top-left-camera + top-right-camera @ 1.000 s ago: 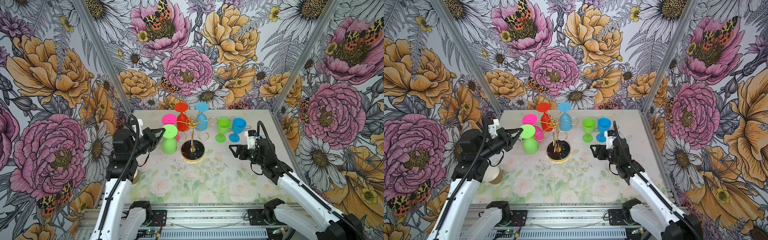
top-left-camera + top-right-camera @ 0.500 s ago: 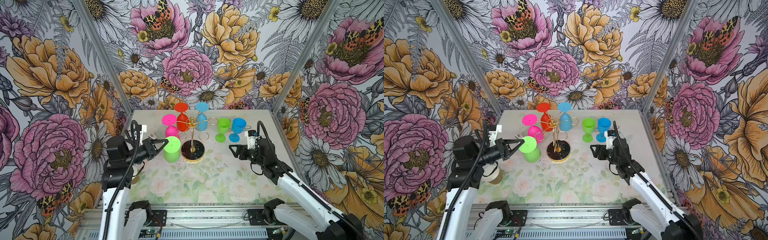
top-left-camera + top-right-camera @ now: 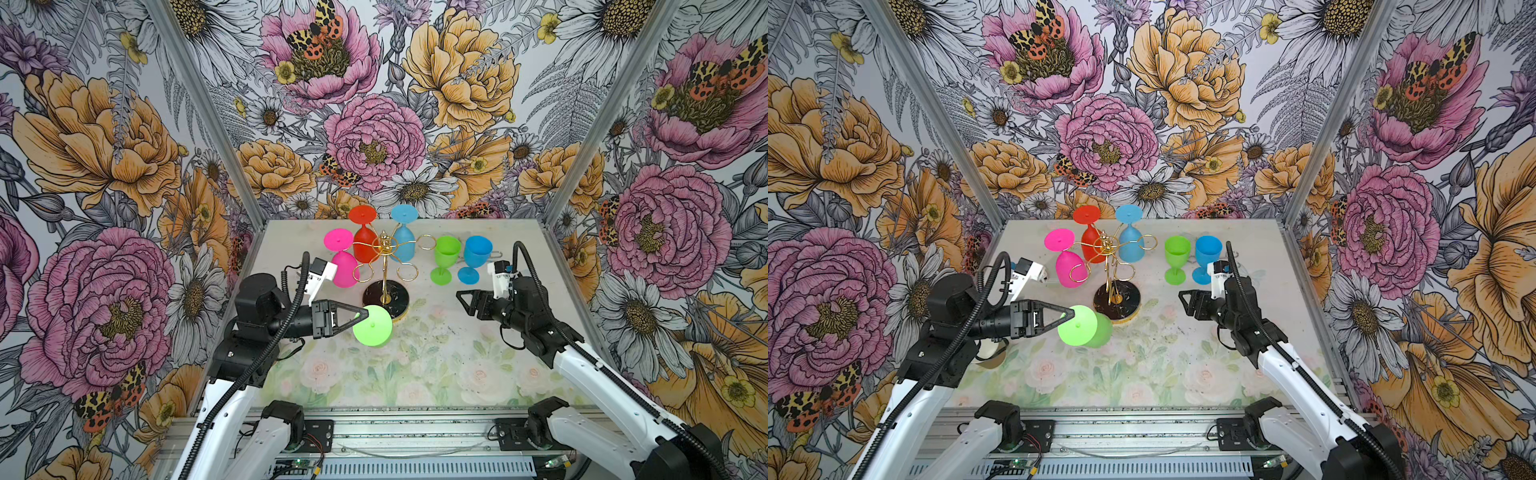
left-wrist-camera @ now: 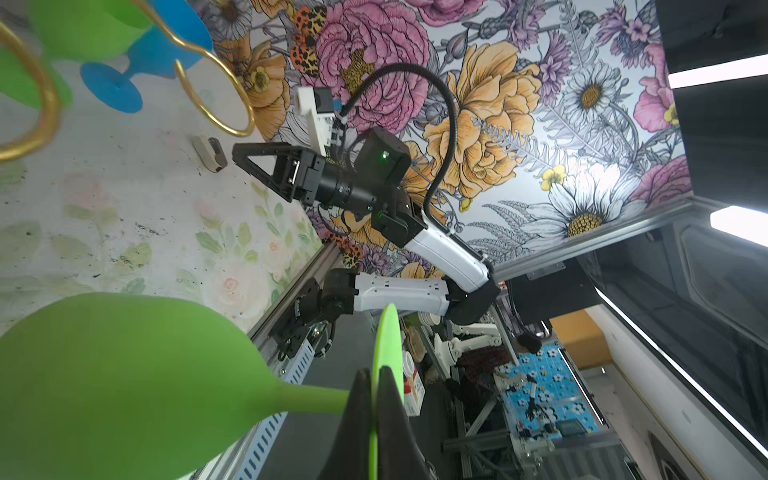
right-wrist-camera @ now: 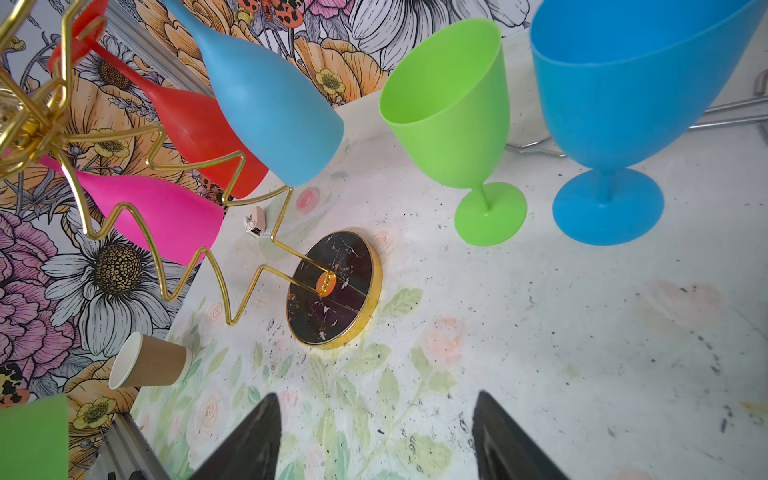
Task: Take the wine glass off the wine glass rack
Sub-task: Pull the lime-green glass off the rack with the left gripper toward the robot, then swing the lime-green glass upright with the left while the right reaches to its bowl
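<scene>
The robot's left gripper has the green wine glass by its foot (image 3: 1078,326), with the glass's opening facing down, so the robot should turn it upright and hand its rim (image 3: 1102,343) to the right gripper.
A green wine glass (image 3: 372,325) (image 3: 1077,326) hangs upside down above the table, in front of the wine glass rack and free of it. My left gripper (image 3: 362,316) (image 3: 1069,313) (image 4: 374,372) is shut on the thin edge of its round foot. The rack (image 3: 384,266) (image 3: 1117,299) (image 5: 332,291) is gold wire on a round black base. Upside down on its loops hang a pink glass (image 3: 345,266), a red glass (image 3: 365,245) and a light blue glass (image 3: 404,245). My right gripper (image 3: 463,299) (image 3: 1185,301) (image 5: 374,415) stands open and empty to the right of the base.
A second green glass (image 3: 446,253) and a blue glass (image 3: 477,253) stand upright at the back right. A paper cup (image 5: 149,361) (image 3: 992,357) stands upright by the left arm. A small white object (image 5: 254,222) lies to the left of the rack.
My left gripper has carried the green glass away from the rack's left side, toward the front and middle of the table. The right arm has not moved.
</scene>
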Controlling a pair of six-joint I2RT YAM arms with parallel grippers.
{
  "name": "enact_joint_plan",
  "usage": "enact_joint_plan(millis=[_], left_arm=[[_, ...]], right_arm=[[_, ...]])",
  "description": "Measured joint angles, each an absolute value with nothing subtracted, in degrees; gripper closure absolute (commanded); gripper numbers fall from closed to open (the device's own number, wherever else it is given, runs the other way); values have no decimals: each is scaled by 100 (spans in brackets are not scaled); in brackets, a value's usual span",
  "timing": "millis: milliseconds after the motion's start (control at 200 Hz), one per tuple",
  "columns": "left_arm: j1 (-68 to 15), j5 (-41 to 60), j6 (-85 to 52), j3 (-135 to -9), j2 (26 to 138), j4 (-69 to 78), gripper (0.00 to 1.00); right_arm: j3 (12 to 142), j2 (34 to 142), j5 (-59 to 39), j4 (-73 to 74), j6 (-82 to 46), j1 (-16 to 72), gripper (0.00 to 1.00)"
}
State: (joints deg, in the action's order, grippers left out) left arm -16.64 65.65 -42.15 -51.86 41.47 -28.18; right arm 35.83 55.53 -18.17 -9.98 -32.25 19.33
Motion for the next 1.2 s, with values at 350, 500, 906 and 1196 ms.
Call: enact_joint_plan(millis=[350,500,906,1196], left_arm=[[-4418,4270,-2757,-5551,4987,-2851,100],[-5334,2928,-1691,-5551,5358,-2849,100],[-7118,410,1780,-5116,6053,-2515,100],[-8016,-858,3951,-4132,6049,-1686,100]], right_arm=[[3754,5935,-1833,-1332,-3343,1931,25],[4108,6361,-2005,-1745,-3310,1916,25],[5271,6963,-2241,-2768,-2915,1905,24],[5745,7035,-2639,-3035,-2687,1922,26]])
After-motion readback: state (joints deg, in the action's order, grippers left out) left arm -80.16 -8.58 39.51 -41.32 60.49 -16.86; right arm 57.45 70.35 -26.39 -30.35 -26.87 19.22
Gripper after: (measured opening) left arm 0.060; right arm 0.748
